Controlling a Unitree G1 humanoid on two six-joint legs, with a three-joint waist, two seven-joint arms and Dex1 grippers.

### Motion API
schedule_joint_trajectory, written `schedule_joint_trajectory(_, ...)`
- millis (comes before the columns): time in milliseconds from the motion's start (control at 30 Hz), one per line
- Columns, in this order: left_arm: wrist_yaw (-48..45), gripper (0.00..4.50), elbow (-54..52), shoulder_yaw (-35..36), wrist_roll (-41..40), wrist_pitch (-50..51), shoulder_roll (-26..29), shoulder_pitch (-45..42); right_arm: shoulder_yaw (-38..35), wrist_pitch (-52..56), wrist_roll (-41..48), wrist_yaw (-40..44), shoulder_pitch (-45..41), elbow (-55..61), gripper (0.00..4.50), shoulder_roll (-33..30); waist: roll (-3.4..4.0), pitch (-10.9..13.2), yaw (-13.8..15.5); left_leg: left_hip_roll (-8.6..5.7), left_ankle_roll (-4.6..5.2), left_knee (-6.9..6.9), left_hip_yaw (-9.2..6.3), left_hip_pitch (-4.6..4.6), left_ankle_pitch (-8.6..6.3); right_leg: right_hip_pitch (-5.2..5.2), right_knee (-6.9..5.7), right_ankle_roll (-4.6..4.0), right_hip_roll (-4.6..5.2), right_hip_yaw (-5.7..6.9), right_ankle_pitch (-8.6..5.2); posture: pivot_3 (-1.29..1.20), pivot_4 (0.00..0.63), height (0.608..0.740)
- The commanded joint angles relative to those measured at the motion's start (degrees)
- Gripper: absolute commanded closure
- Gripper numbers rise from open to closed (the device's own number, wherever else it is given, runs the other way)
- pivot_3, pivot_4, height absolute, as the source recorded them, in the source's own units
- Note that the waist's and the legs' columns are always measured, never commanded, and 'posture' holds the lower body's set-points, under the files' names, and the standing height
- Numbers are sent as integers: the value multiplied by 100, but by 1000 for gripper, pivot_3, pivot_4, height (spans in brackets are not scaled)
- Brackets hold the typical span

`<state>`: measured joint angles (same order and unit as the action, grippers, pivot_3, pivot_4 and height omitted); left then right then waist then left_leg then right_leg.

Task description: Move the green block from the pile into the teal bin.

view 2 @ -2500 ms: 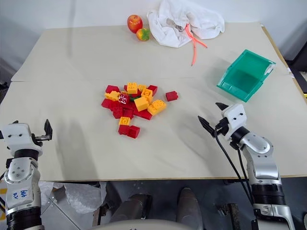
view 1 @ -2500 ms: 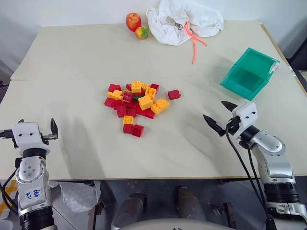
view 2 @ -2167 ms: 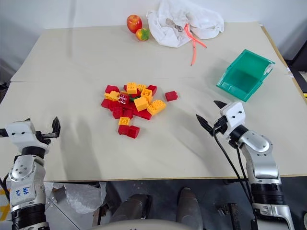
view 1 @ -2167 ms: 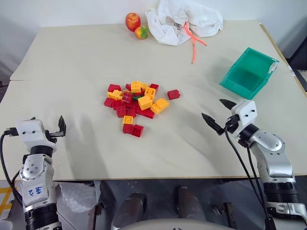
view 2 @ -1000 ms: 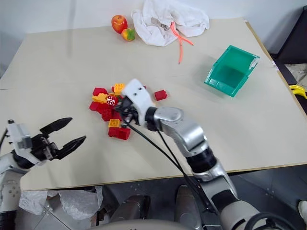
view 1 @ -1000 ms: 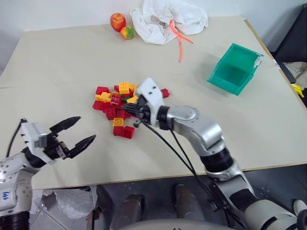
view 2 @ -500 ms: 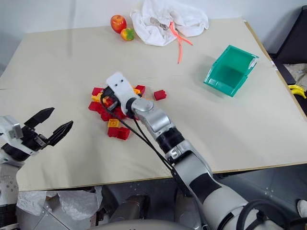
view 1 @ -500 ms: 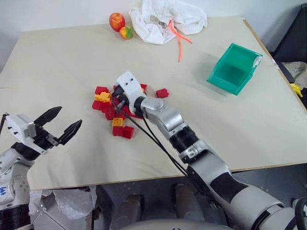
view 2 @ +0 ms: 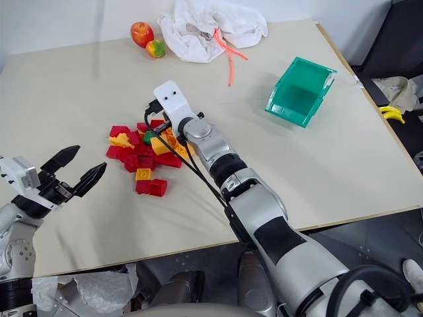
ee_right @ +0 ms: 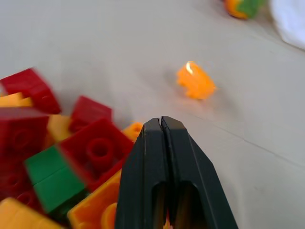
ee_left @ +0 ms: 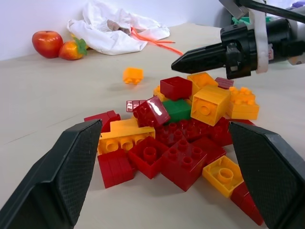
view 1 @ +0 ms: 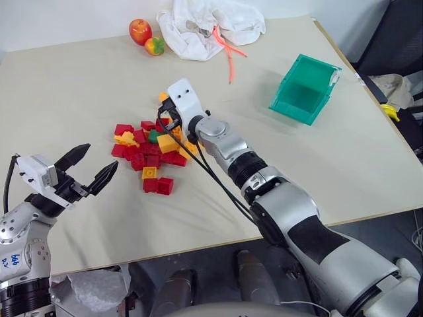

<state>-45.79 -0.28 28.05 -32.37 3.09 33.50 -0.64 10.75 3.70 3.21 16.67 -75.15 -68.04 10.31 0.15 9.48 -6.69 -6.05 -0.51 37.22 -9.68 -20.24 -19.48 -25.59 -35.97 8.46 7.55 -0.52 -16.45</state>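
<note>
My right gripper should back off, as red and yellow-orange bricks (ee_right: 98, 155) stand between it and the green block, and my left gripper should take the green block (view 1: 153, 136).
The green block (ee_left: 178, 109) lies in the pile (view 1: 149, 153) of red and yellow-orange bricks at mid-table, with a red brick leaning on it. My right gripper (ee_left: 178, 63) is shut and empty, its tips (ee_right: 160, 123) hanging just above the pile's far side, close to the green block (ee_right: 50, 179). My left gripper (view 1: 99, 158) stands open at the near left of the pile, a short way off, with nothing between its fingers (ee_left: 71, 162). The teal bin (view 1: 303, 89) sits far right, tipped so its open side shows.
One yellow-orange brick (ee_left: 133, 75) lies apart just beyond the pile. An apple (view 1: 139, 30), a small orange-green fruit (view 1: 154, 45), a white cloth (view 1: 208, 26) and an orange strip (view 1: 228, 56) lie at the table's back edge.
My shut right gripper has reached further across the pile to its far side. A yellow-orange brick now lies loose beyond the pile. The camera view has shifted.
</note>
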Motion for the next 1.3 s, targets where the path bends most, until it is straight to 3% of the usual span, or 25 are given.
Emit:
schedule_joint_trajectory(33,52,0,-71,28,0,-96,-47,-24,249,22,-326,608,-389,-158,4450,729,0,0,5,0,0,1,0,0,0,0,-1,0,0,0,0,0,150,740)
schedule_joint_trajectory(433,83,0,23,-62,29,-138,-137,-140,719,475,-599,2893,-17,827,4450,218,0,0,27,-2,-2,14,-1,-2,-1,2,-6,0,1,-1,0,0,150,740)
schedule_joint_trajectory(600,98,0,54,-104,33,-146,-143,-180,1115,995,-807,3724,528,2024,4450,-550,-3,-2,58,-4,-2,18,-2,-2,-2,3,-8,0,4,0,0,0,150,740)
schedule_joint_trajectory(767,115,0,67,-125,33,-141,-140,-192,1284,1074,-1165,3774,782,2456,4450,-1196,-3,-2,138,-8,-2,36,-2,-10,-2,3,-10,3,6,1,1,0,150,740)
schedule_joint_trajectory(933,143,0,36,-158,27,-118,-148,-191,1057,1021,-1037,3857,955,2765,4450,-1612,-4,-2,185,-6,-5,46,0,-10,-4,3,-15,3,4,1,1,0,150,740)
schedule_joint_trajectory(1200,144,0,-127,-364,0,123,-118,-254,-97,510,169,4494,1989,4183,4450,-2540,-4,-2,277,-12,3,65,2,-16,-9,9,-10,11,10,2,6,0,150,740)
schedule_joint_trajectory(1300,73,0,-147,-466,-27,251,-67,-340,-163,789,326,4751,2295,4628,3850,-2924,-4,-2,288,-8,1,69,8,-16,-9,8,-7,11,6,0,6,0,150,740)
